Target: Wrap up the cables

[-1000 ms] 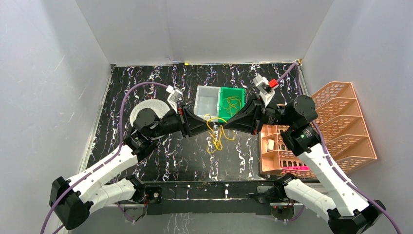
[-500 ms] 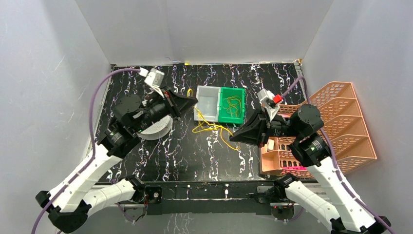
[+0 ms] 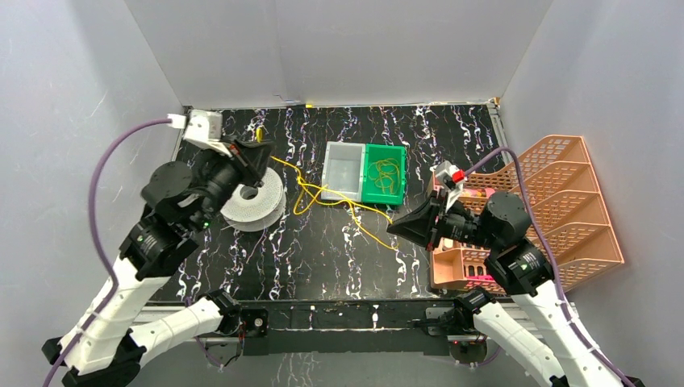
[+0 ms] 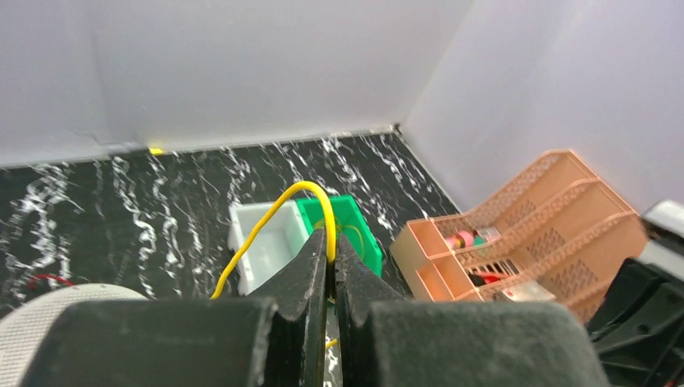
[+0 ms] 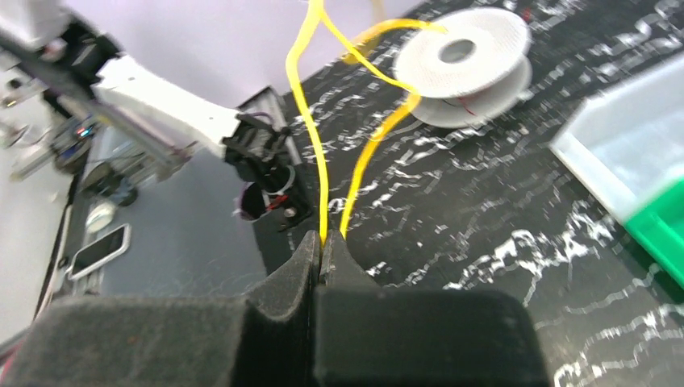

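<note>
The yellow cable crosses itself [image 3: 306, 190] in loops next to the white bin, so next my right gripper opens and reaches for the crossed loops [image 3: 349, 201] while my left gripper stays closed.
A thin yellow cable [image 3: 323, 197] stretches across the black marbled table between my two grippers. My left gripper [image 3: 266, 153] is shut on one end, raised above the white perforated spool [image 3: 254, 201]; the cable [image 4: 278, 211] arcs out of its jaws. My right gripper [image 3: 393, 226] is shut on the other end near the table's middle right; two yellow strands [image 5: 316, 161] rise from its jaws toward the spool [image 5: 464, 60]. More yellow cable [image 3: 387, 173] lies coiled in the green bin [image 3: 397, 151].
A white bin [image 3: 343, 169] adjoins the green one at the back centre. An orange perforated organiser [image 3: 565, 210] with small items stands at the right. Purple arm cords run along both arms. White walls enclose the table.
My left gripper has pulled up and left, past the spool, drawing the cable out. My right gripper has drawn back right and down. The cable has gone from a bunch to a stretched line.
</note>
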Robot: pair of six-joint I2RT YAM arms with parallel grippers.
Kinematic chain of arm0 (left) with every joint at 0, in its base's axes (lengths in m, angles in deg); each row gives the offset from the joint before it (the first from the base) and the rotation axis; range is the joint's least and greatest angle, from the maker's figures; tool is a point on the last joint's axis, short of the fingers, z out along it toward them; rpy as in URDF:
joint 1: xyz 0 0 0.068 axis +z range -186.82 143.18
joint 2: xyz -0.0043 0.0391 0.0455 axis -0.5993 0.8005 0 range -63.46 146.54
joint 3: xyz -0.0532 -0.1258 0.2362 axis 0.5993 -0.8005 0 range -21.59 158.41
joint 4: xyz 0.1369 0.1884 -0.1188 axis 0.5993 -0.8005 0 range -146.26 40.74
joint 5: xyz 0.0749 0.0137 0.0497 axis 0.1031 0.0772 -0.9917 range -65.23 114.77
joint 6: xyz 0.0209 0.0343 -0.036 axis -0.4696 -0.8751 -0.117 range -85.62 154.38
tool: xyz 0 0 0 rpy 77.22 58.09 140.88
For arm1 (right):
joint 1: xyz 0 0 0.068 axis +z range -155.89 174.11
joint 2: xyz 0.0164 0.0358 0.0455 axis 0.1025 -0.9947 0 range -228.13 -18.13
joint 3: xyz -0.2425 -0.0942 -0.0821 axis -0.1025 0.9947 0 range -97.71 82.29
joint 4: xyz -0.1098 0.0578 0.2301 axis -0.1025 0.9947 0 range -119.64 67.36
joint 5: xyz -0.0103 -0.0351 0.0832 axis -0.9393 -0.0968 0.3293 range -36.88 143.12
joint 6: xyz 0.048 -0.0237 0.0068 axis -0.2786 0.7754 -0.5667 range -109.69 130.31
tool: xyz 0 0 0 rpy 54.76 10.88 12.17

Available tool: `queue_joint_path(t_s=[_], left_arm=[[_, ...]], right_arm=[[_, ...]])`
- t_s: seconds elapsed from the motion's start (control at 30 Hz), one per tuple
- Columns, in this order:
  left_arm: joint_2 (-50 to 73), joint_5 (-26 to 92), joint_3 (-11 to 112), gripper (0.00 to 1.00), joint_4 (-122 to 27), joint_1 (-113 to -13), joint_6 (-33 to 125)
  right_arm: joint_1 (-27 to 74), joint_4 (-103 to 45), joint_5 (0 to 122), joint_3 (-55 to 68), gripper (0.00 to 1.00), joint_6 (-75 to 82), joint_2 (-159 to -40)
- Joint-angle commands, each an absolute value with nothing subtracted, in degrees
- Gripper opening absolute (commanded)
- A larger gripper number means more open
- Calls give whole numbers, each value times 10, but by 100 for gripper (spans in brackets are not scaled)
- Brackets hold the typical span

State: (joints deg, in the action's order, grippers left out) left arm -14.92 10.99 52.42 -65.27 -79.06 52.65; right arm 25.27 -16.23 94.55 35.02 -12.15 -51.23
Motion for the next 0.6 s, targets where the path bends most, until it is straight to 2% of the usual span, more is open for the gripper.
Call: queue_joint_path(t_s=[0.0,0.3,0.4,0.5,0.57], left_arm=[[-180,38,578,0,-669,-792,472],[-202,6,602,0,-692,-792,439],[-201,9,606,0,-697,-792,438],[-198,24,605,0,-700,-792,440],[-193,39,606,0,-702,-792,441]], right_arm=[[254,-138,814,378,0,-146,-501],[254,-155,648,434,0,-213,-474],[254,-162,600,460,24,-239,-465],[253,-176,603,477,54,-252,-472],[254,-182,613,481,63,-254,-482]])
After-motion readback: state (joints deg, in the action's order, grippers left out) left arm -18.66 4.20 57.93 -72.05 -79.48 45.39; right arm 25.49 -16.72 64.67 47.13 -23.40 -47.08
